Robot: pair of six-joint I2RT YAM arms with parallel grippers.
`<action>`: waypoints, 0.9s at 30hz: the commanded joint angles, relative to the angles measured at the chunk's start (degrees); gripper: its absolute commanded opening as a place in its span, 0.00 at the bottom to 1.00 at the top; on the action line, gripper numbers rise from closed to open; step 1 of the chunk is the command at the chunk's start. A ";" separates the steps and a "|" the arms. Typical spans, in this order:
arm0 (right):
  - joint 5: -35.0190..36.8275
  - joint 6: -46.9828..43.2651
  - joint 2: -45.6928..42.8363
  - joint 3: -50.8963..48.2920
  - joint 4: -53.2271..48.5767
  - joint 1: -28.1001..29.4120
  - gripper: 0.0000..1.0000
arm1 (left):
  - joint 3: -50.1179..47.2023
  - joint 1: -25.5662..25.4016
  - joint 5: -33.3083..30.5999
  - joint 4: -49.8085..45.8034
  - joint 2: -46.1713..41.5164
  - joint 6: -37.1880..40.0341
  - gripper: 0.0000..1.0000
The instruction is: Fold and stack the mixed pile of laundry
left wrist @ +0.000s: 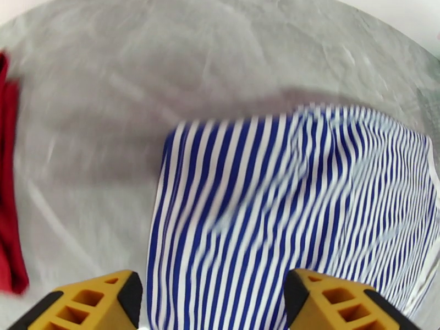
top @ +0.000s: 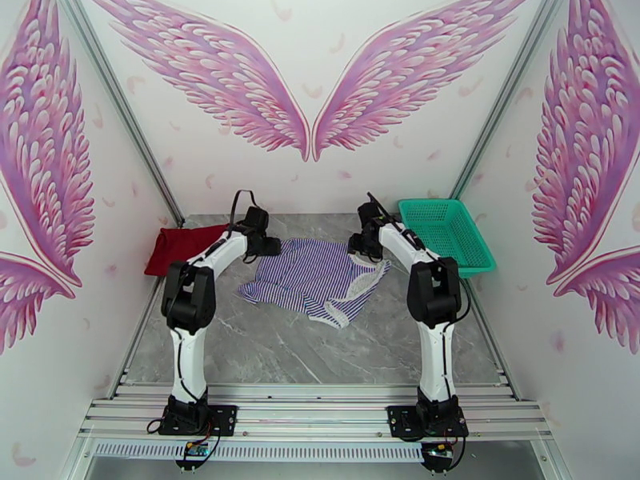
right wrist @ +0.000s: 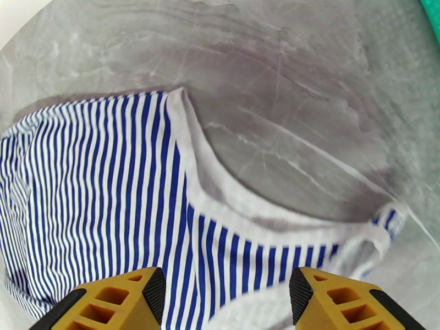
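I expect the striped shirt (top: 312, 268) to hang open and spread out flat when I pick it up and lay it down, because the shirt's near edge (top: 294, 303) is loosely rumpled.
The blue-and-white striped shirt (top: 316, 280) lies spread on the grey table between the two arms. The dark red T-shirt (top: 178, 246) lies bunched at the table's far left. My left gripper (top: 266, 248) hangs over the striped shirt's far left corner. In the left wrist view its yellow fingers (left wrist: 96, 301) stand apart above the striped shirt (left wrist: 286, 215) with nothing between them, and the red T-shirt (left wrist: 8, 215) shows at the left edge. My right gripper (top: 362, 248) is over the far right corner. Its fingers (right wrist: 118, 301) are spread above the white collar (right wrist: 220, 199), holding nothing.
A teal mesh basket (top: 445, 232) stands at the far right of the table, just behind my right arm. Bare grey marble table (top: 320, 346) stretches in front of the shirt. Pink-winged walls close in on both sides.
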 commanded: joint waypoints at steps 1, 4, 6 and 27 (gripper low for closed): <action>-2.73 3.63 4.63 4.15 4.84 0.67 0.66 | 14.45 -0.20 0.22 -5.23 9.40 4.00 0.73; -1.46 5.09 8.28 8.26 4.86 1.00 0.67 | 27.13 -0.07 -5.59 -10.37 17.14 2.84 0.74; -0.30 5.08 10.86 11.65 3.98 1.32 0.67 | 33.13 0.06 -7.62 -12.92 21.11 1.56 0.76; 0.86 -1.94 18.50 26.91 -1.99 4.63 0.01 | 35.71 3.75 7.44 -14.05 22.12 -2.23 0.00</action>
